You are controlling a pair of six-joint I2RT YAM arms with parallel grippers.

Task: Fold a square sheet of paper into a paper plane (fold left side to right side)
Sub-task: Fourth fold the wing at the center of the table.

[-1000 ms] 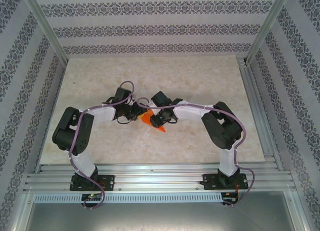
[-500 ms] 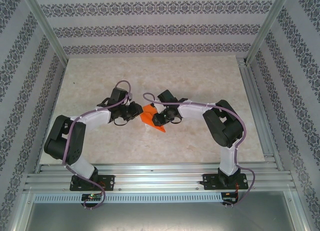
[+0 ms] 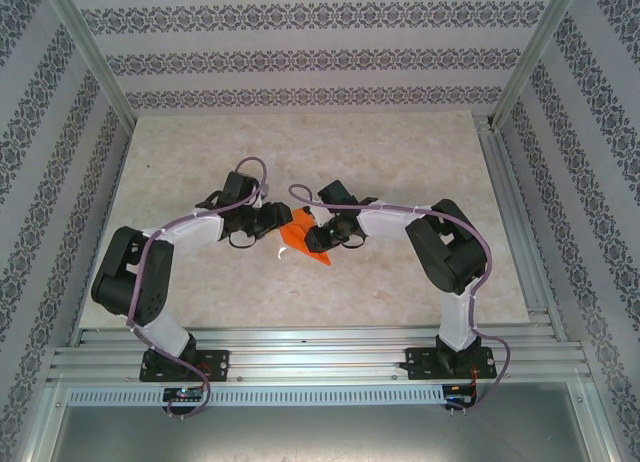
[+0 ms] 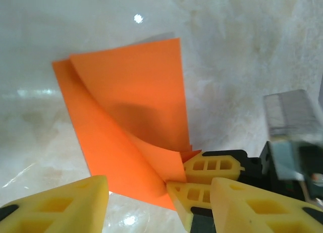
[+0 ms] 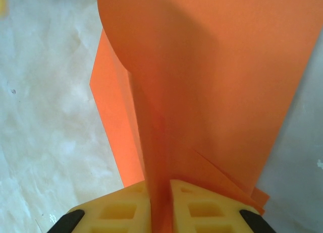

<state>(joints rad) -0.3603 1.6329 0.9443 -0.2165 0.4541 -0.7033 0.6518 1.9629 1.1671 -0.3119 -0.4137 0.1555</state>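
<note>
Next, my left gripper grabs the flap's edge (image 4: 153, 166) beside my right gripper's pinch before it opens, since the paper's flap bows up (image 4: 103, 108) off the lower layer past it.
The square sheet of paper (image 3: 303, 238) is bright orange and lies folded in layers at the middle of the table, between my two grippers. In the left wrist view, one flap of the sheet (image 4: 131, 107) curls up from the lower layer. My right gripper (image 3: 322, 232) is shut on that raised flap, and its yellow fingers (image 4: 212, 166) pinch the paper's corner. From the right wrist view, the flap (image 5: 202, 81) rises straight out of the right gripper (image 5: 160, 195). My left gripper (image 4: 161, 188) stands open at the paper's near edge, jaws partly apart and gripping nothing.
The tabletop (image 3: 400, 162) is pale marble-look, with a small bright reflection (image 4: 138, 18) beyond the paper. Aluminium rails (image 3: 320, 354) run along the near edge and patterned walls (image 3: 40, 132) close in the sides. The right arm's grey wrist block (image 4: 290, 137) sits close beside my left fingers.
My left gripper has now opened wider beside the paper. The left arm's elbow swung left and down. More of the orange paper now shows between the grippers.
</note>
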